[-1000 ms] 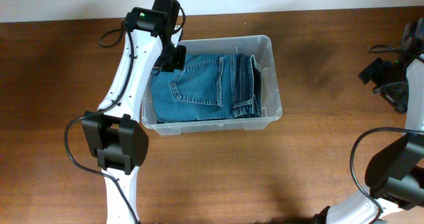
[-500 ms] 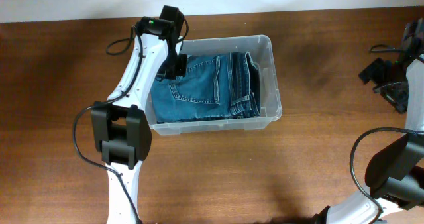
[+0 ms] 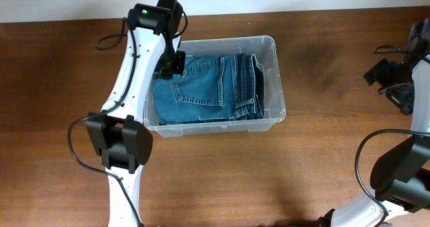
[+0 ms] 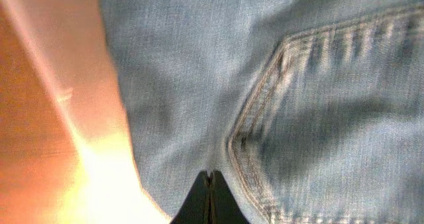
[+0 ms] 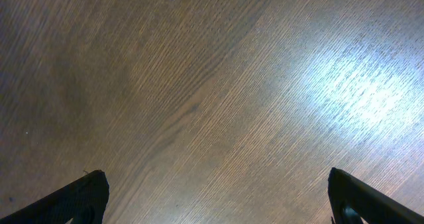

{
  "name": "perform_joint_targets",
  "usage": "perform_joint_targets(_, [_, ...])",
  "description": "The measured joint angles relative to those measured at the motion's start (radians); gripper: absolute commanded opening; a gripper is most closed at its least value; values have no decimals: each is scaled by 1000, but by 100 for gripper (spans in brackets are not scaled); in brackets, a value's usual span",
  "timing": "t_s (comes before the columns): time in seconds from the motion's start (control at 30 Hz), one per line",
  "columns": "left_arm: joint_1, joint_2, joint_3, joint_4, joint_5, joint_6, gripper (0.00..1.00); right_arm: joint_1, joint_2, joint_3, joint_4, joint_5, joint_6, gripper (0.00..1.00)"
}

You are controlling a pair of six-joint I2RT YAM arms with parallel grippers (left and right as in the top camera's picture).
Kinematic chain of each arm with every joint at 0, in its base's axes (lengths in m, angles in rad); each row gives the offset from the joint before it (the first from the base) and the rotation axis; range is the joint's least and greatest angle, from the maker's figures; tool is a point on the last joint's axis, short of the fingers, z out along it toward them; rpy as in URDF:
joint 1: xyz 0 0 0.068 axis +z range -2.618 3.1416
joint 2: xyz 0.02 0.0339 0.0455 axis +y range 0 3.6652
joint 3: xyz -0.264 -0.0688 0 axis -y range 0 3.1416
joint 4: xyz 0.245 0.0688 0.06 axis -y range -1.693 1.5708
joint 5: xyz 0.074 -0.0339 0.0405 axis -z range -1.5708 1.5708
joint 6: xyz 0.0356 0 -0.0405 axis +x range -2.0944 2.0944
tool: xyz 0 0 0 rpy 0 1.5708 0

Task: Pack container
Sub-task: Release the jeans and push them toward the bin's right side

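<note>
The jeans' folded end sticks up in ruffles next to the container's side, so my left gripper should leave the flat pocket side and push the folded end down.
The clear plastic container stands on the table at centre-left. A folded pair of blue jeans lies inside it and fills most of the base. My left gripper is inside the container's far left corner, right over the jeans. In the left wrist view its fingertips are pressed together, with nothing between them, over the denim next to a stitched back pocket. My right gripper is far off at the right edge, open and empty over bare wood.
The table is brown wood. The container's pale wall shows at the left of the left wrist view. Black cables hang round both arms, at the far left and the far right.
My left arm swung a little to the right over the jeans and came back left. The jeans and the container stay in place. The right arm has not moved.
</note>
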Motion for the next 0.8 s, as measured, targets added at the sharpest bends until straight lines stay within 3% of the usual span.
perform_joint_targets(0.27, [-2,-11,-2,-51,45,13,1,0,0,0,0,0,0,98])
perform_joint_targets(0.8, [-68,-15,-264,121,56,16,1,0,0,0,0,0,0,98])
